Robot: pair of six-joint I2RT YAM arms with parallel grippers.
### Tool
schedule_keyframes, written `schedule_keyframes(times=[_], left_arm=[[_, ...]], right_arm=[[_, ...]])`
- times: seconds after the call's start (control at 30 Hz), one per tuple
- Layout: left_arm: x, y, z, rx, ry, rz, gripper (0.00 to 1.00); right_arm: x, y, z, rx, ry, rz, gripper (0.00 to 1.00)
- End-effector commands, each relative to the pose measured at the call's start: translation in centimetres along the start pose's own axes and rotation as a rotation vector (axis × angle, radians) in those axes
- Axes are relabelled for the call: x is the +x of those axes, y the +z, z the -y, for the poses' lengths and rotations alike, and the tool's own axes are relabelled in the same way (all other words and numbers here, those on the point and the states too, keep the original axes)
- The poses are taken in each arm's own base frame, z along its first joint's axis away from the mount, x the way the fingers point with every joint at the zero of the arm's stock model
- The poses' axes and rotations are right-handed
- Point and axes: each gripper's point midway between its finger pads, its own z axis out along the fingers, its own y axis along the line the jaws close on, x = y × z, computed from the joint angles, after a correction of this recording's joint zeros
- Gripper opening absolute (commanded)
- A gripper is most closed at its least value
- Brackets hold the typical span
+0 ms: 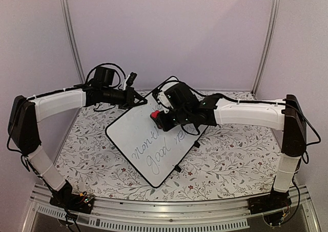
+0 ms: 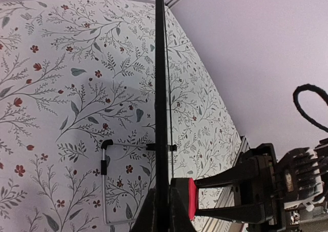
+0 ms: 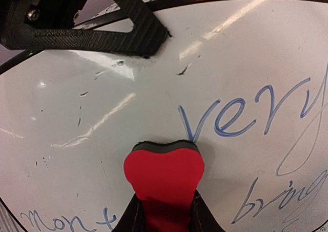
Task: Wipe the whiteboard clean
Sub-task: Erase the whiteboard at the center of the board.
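I should rub back up over the "v" (image 3: pixel 198 120) with my right gripper before I wipe the rest of "very", because the eraser's felt is at the foot of the "v" (image 3: pixel 192 139).
The whiteboard (image 1: pixel 134 131) lies tilted on the table, with blue-grey handwriting across its middle and lower part. My left gripper (image 1: pixel 139 101) is shut on the far left edge of its frame. In the left wrist view the board stands edge-on as a thin black line (image 2: pixel 160 88) running up from between my left gripper's (image 2: pixel 163 204) closed jaws. My right gripper (image 1: pixel 161 119) is shut on a red eraser (image 1: pixel 155 115). The eraser's dark felt face (image 3: pixel 164 173) presses on the board (image 3: pixel 154 88) just left of the word "very" (image 3: pixel 241 118). Faint smears mark the board above it.
A floral cloth (image 1: pixel 225 160) covers the table. The board's wire stand (image 2: pixel 105 165) sticks out behind it. Purple walls and two metal posts (image 1: pixel 72 37) close the back. An aluminium rail (image 1: pixel 169 211) runs along the near edge between the arm bases.
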Motion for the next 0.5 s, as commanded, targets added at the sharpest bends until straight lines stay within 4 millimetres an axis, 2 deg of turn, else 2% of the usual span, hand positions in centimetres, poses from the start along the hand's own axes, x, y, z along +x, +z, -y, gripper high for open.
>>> schedule_keyframes(times=[0.0, 0.13, 0.2, 0.27, 0.37, 0.47], left_arm=[[2.6, 1.2, -0.2, 0.014, 0.013, -0.077, 0.0], [2.5, 1.1, -0.1, 0.016, 0.014, -0.076, 0.0], [2.5, 1.1, -0.2, 0.014, 0.015, -0.075, 0.0], [2.4, 1.1, -0.1, 0.017, 0.018, -0.074, 0.0], [2.4, 1.0, 0.0, 0.015, 0.019, -0.073, 0.0], [2.4, 0.9, 0.2, 0.02, 0.022, -0.072, 0.0]], right_arm=[[-2.6, 0.4, 0.5, 0.022, -0.021, 0.029, 0.04], [-3.6, 1.1, 0.6, 0.016, -0.022, 0.031, 0.04], [-2.9, 1.6, 0.7, 0.02, -0.028, 0.009, 0.03], [-1.9, 2.0, 0.9, 0.026, -0.031, -0.013, 0.03], [0.9, 2.3, 1.2, 0.024, -0.018, -0.067, 0.03], [3.3, 1.7, 1.6, 0.023, -0.002, -0.098, 0.03]])
